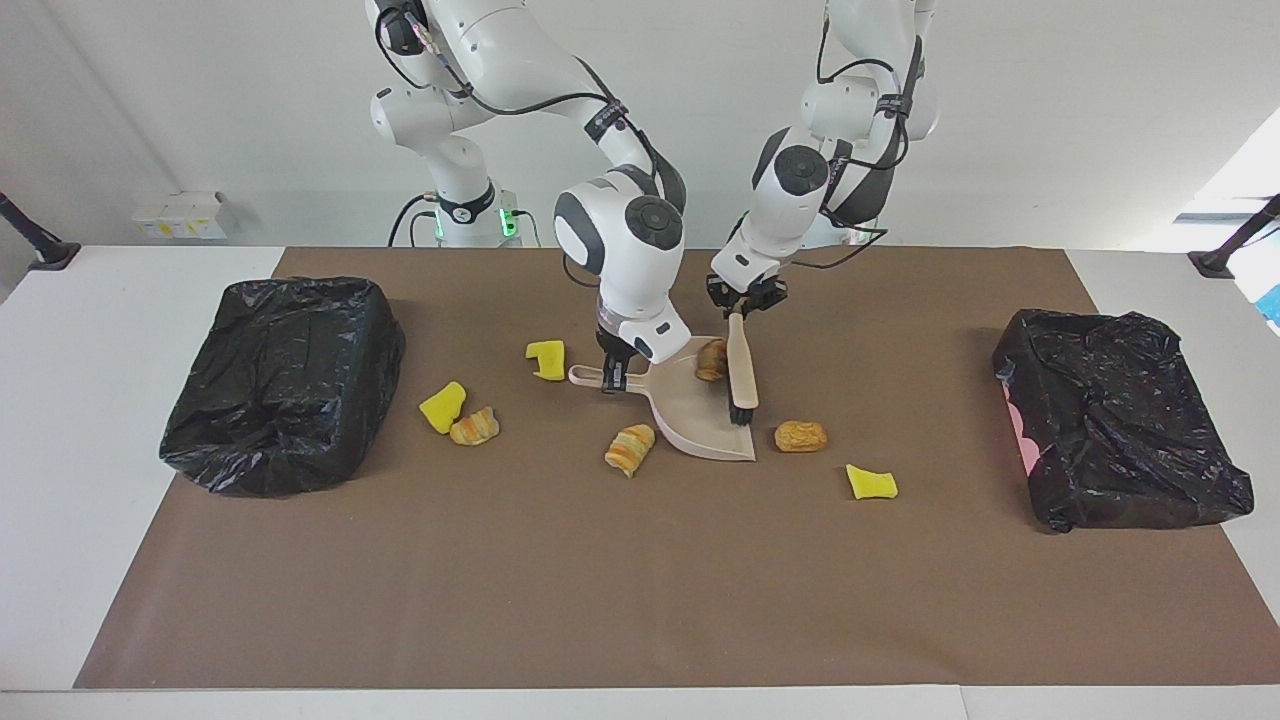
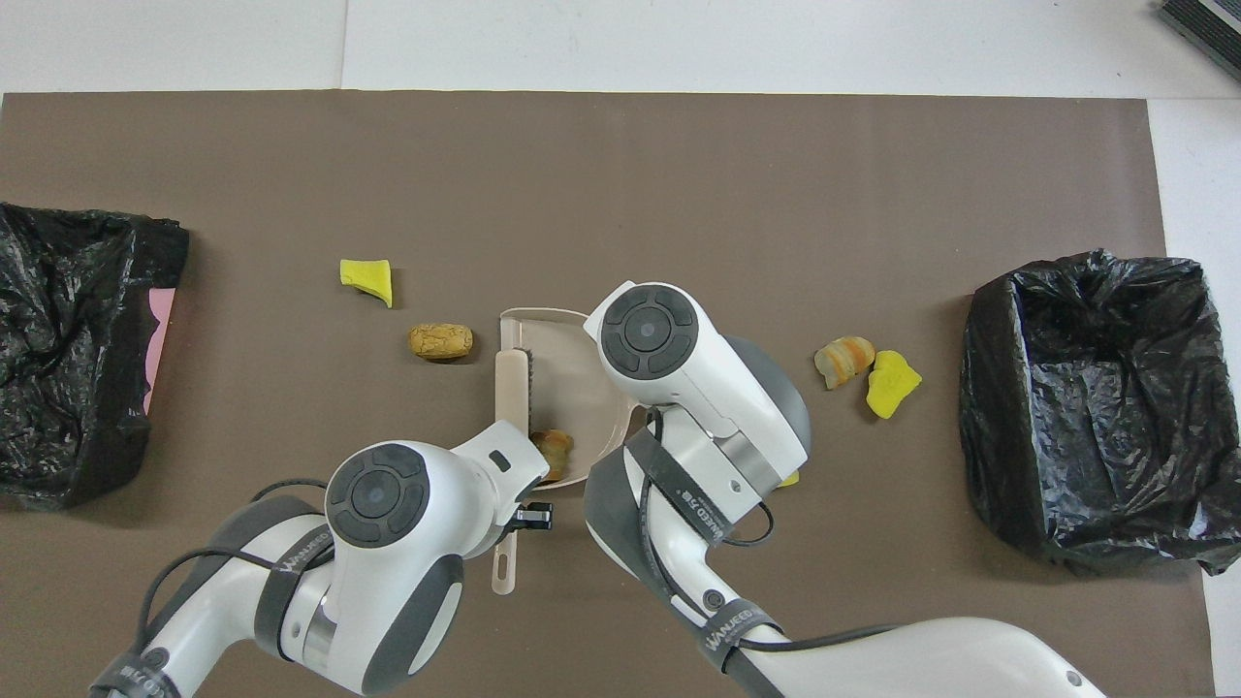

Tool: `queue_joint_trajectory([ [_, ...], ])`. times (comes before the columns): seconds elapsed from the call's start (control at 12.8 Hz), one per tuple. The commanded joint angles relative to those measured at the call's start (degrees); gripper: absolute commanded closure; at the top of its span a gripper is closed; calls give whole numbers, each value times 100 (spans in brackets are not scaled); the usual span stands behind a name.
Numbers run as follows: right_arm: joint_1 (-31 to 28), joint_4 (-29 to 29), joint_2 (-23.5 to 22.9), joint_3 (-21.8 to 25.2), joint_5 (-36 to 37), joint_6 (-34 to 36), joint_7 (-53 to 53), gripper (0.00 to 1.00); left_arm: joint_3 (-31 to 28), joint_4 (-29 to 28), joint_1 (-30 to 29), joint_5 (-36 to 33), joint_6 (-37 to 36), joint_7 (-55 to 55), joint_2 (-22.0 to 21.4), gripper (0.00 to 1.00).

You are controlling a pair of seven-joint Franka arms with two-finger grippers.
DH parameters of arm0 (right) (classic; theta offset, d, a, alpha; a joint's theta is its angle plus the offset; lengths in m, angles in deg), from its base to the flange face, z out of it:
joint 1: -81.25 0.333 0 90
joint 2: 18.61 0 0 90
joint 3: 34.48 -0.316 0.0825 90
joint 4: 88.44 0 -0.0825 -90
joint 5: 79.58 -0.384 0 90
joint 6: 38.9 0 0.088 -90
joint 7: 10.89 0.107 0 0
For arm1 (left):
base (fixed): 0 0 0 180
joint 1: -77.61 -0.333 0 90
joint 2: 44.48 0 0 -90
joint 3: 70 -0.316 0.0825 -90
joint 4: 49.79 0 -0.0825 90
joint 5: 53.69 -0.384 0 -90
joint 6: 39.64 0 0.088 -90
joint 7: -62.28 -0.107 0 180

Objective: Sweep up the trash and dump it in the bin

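My left gripper has the bread roll (image 2: 441,341) and a yellow sponge chunk (image 2: 368,278) behind its brush, so I should carry it past them and sweep them into the dustpan.
My right gripper (image 1: 613,378) is shut on the handle of the beige dustpan (image 1: 690,412), which rests on the mat; my right arm hides this gripper in the overhead view. My left gripper (image 1: 742,305) is shut on the beige brush (image 1: 741,365), and its black bristles stand on the pan's side toward the left arm's end. One croissant (image 1: 711,360) lies in the pan (image 2: 567,368) beside the brush (image 2: 511,383). Loose trash on the mat: three yellow sponge chunks (image 1: 547,360) (image 1: 441,407) (image 1: 870,482), two croissants (image 1: 474,427) (image 1: 630,449) and a bread roll (image 1: 800,436).
A black-bagged bin (image 1: 285,385) stands at the right arm's end of the table, its open top showing in the overhead view (image 2: 1096,407). A second black-bagged bin (image 1: 1120,430) stands at the left arm's end. A brown mat (image 1: 640,580) covers the table.
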Motion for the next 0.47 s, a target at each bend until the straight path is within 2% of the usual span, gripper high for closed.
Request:
queue_joint_trajectory([
  [0.0, -10, 83, -50, -48, 136, -251, 292, 100, -14, 748, 41, 190, -109, 0, 491, 100],
  [0.31, -27, 74, -59, -40, 136, -216, 301, 100, -84, 1067, -477, 59, -356, -87, 581, 100],
  [0.39, -19, 74, -59, -40, 136, -216, 293, 100, -137, 1181, -609, -255, -391, -105, 677, 100],
])
